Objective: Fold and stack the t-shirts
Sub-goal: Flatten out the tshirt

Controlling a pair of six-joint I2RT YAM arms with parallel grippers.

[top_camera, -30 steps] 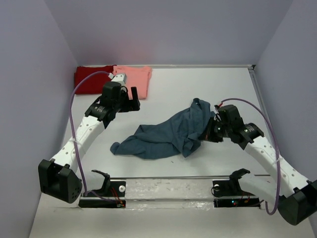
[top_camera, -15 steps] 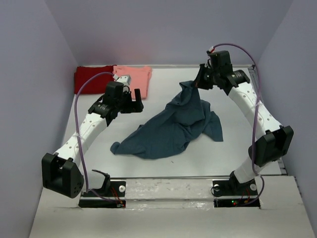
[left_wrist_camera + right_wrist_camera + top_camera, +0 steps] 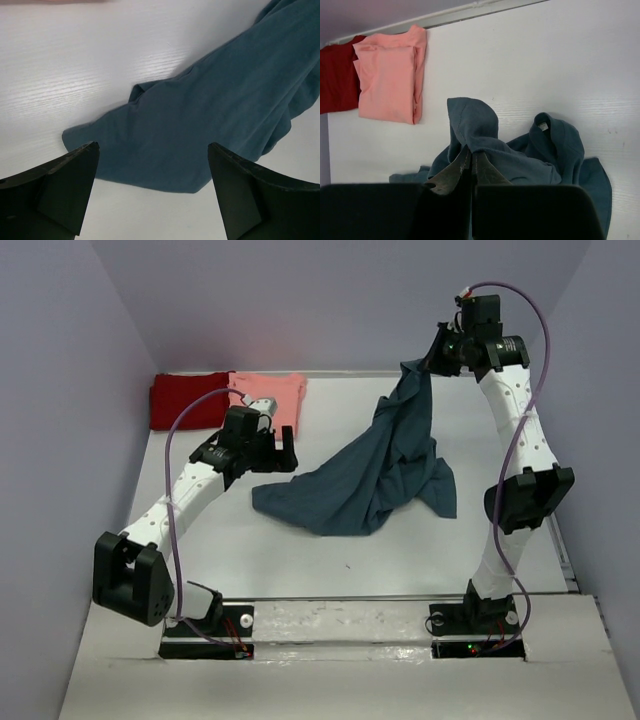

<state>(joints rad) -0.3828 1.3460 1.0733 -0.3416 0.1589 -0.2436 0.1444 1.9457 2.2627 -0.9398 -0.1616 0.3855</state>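
The teal-blue t-shirt trails bunched (image 3: 382, 462) from the robot's right gripper only, so next the left gripper pinches the t-shirt's edge (image 3: 139, 99) by the small flap and raises it to stretch the t-shirt.
The dark teal-blue t-shirt (image 3: 385, 465) hangs from my right gripper (image 3: 432, 362), which is shut on one edge of it and holds it high near the back wall; the rest trails down onto the table. In the right wrist view the jaws (image 3: 471, 156) pinch a fold of this shirt (image 3: 530, 160). My left gripper (image 3: 272, 452) is open and empty, hovering above the shirt's low end (image 3: 200, 120), by its back edge. The dark red t-shirt (image 3: 185, 400) and the salmon-pink t-shirt (image 3: 272, 400) lie folded side by side at the back left.
Grey walls close in the white table (image 3: 300, 550) on the left, back and right. A metal rail with the arm bases (image 3: 340, 625) runs along the near edge.
My right gripper has risen and moved back with the teal shirt's edge, lifting and stretching the shirt and dragging its low end rightward. My left gripper has moved right toward the shirt.
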